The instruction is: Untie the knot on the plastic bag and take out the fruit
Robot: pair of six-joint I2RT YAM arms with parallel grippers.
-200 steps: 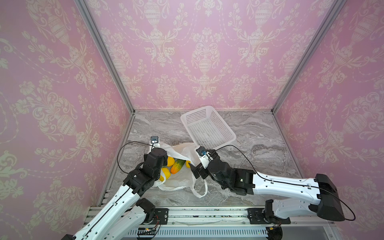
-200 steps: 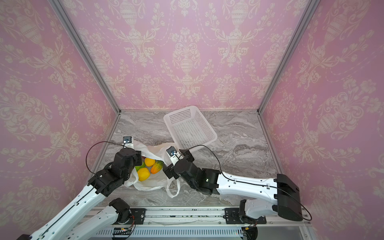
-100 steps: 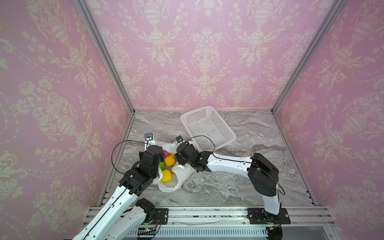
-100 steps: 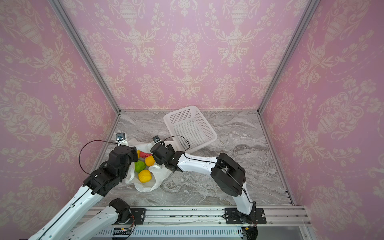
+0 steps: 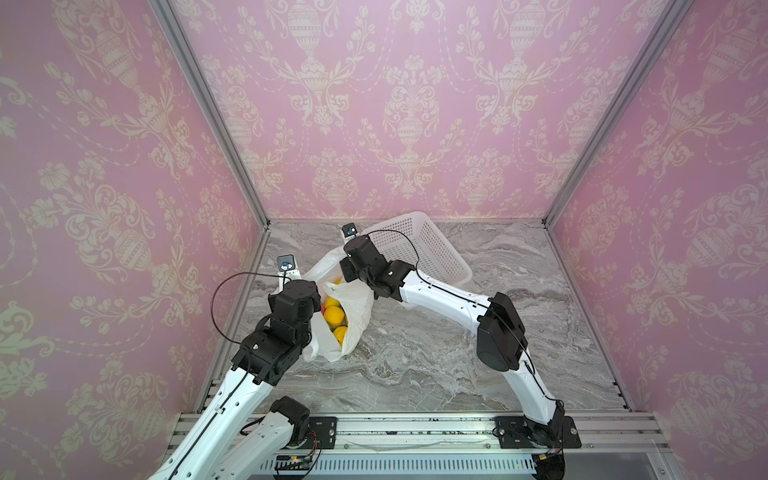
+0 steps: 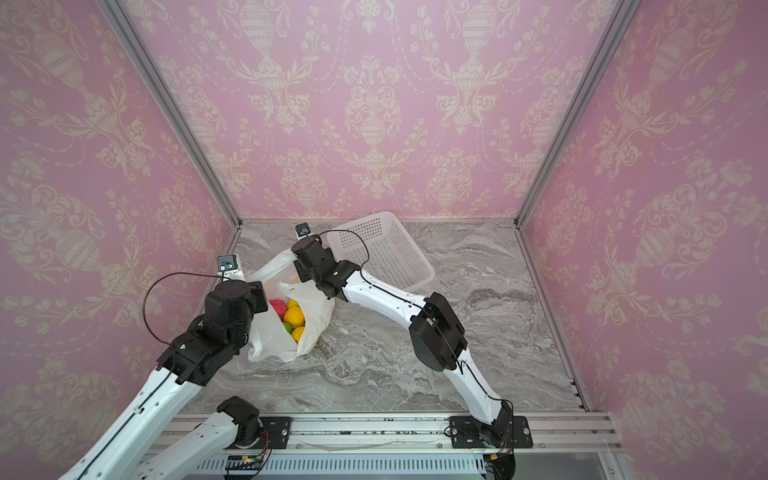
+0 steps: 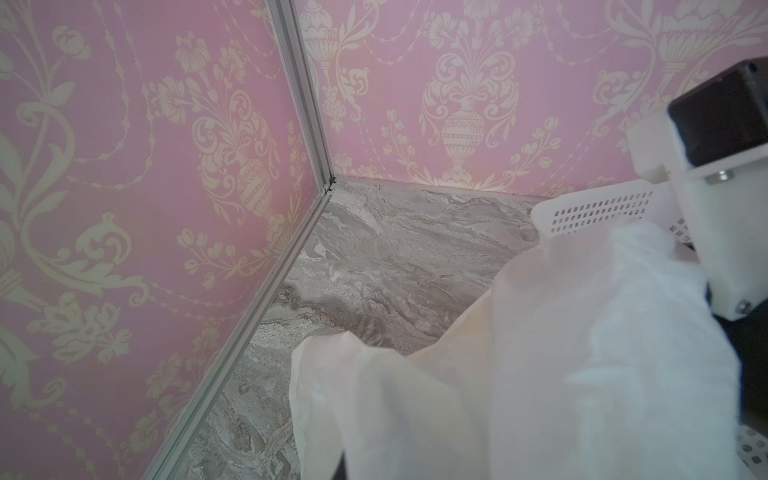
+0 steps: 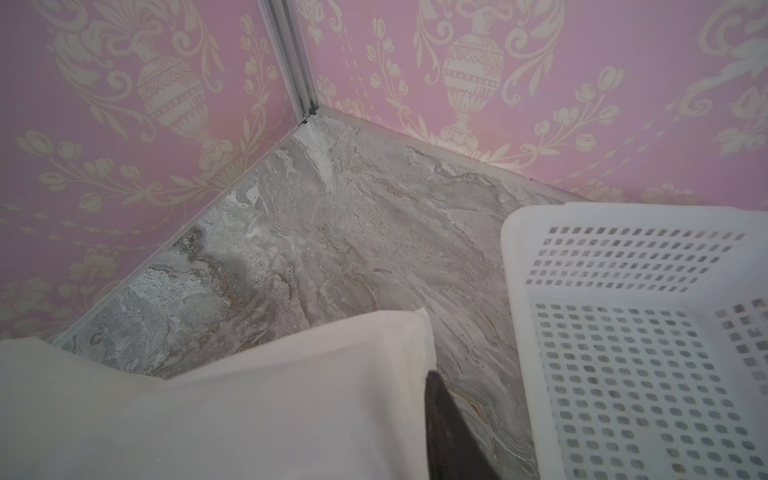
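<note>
My two grippers are both holding the plastic bag's rim. Next, my right gripper opens and reaches for the orange-yellow fruit while my left gripper keeps hold of the bag.
The plastic bag hangs open at the left of the marble floor, stretched between my two grippers. Fruit shows in its mouth: a pink-red piece, round orange-yellow ones and a green one. My left gripper is shut on the near rim, and white film covers its jaws in the left wrist view. My right gripper is shut on the far rim. One of its dark fingers presses against the film. The knot is out of view.
A white perforated basket stands tilted just behind the right gripper, near the back wall; its rim fills one side of the right wrist view. Pink wallpapered walls close in the left, back and right. An aluminium rail runs along the front.
My right arm swung from the bag's front right to its far side by the basket and closed on the rim. The bag rose and its mouth narrowed. The left gripper stayed shut.
</note>
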